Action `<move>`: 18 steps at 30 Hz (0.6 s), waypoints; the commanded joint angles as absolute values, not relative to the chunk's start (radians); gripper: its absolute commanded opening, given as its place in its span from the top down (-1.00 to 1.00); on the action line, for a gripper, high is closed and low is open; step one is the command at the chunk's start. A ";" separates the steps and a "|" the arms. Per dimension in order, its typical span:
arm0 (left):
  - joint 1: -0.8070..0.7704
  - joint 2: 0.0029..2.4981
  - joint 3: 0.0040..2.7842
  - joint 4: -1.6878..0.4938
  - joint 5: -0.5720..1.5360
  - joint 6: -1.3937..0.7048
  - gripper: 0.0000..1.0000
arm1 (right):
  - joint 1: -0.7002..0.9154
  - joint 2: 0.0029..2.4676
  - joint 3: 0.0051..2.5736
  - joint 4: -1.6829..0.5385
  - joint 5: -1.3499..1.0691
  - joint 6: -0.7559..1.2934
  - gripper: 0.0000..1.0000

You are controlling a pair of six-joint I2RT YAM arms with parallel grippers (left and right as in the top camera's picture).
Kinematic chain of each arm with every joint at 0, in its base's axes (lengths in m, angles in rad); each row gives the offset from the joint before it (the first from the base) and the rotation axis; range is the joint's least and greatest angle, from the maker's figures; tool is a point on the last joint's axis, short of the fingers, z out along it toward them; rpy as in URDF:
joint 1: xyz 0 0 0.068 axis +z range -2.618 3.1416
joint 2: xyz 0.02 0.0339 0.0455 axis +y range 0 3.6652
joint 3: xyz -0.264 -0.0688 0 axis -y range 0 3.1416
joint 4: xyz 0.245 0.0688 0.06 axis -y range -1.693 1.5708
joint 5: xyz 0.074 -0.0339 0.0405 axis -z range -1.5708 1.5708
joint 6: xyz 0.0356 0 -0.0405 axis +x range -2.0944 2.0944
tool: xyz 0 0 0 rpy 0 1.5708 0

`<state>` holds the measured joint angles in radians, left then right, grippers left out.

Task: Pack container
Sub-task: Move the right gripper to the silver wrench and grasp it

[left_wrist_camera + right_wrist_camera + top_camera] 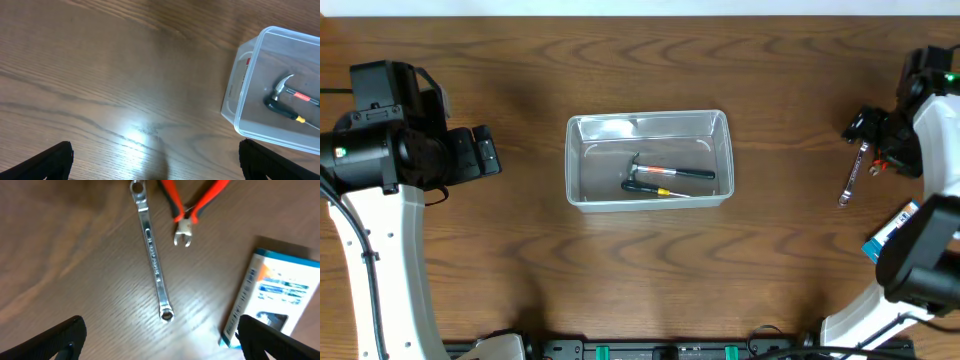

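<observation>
My right gripper is lowering and should continue until its fingers straddle the silver wrench's handle: they stand open across its narrow way, clear of the red-handled pliers.
The clear plastic container sits at the table's middle. Inside lie a hammer with a red-banded handle and a black screwdriver with a yellow band. The left wrist view shows its near corner with the hammer inside. My left gripper is open and empty over bare wood left of the container. My right gripper is open and empty, hovering above a silver wrench at the far right, which also shows in the overhead view.
Red-handled pliers lie just beside the wrench's far end. A blue-and-white box lies right of the wrench, near the right arm's base. Bare wooden table surrounds the container.
</observation>
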<state>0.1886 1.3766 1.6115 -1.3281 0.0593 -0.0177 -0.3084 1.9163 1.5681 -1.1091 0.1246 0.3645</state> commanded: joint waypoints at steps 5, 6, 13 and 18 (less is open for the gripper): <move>0.189 1.378 1.610 -1.331 0.047 -0.008 -0.96 | -0.314 2.049 1.555 -1.056 0.052 0.252 -0.99; 0.189 1.378 1.610 -1.331 0.047 -0.008 -0.96 | -0.315 2.063 1.555 -1.054 0.051 0.253 -0.99; 0.189 1.378 1.610 -1.330 0.047 -0.008 -0.96 | -0.315 2.136 1.555 -1.039 0.018 0.245 -0.99; 0.189 1.378 1.610 -1.331 0.047 -0.008 -0.96 | -0.315 2.146 1.555 -1.032 0.018 0.245 -0.96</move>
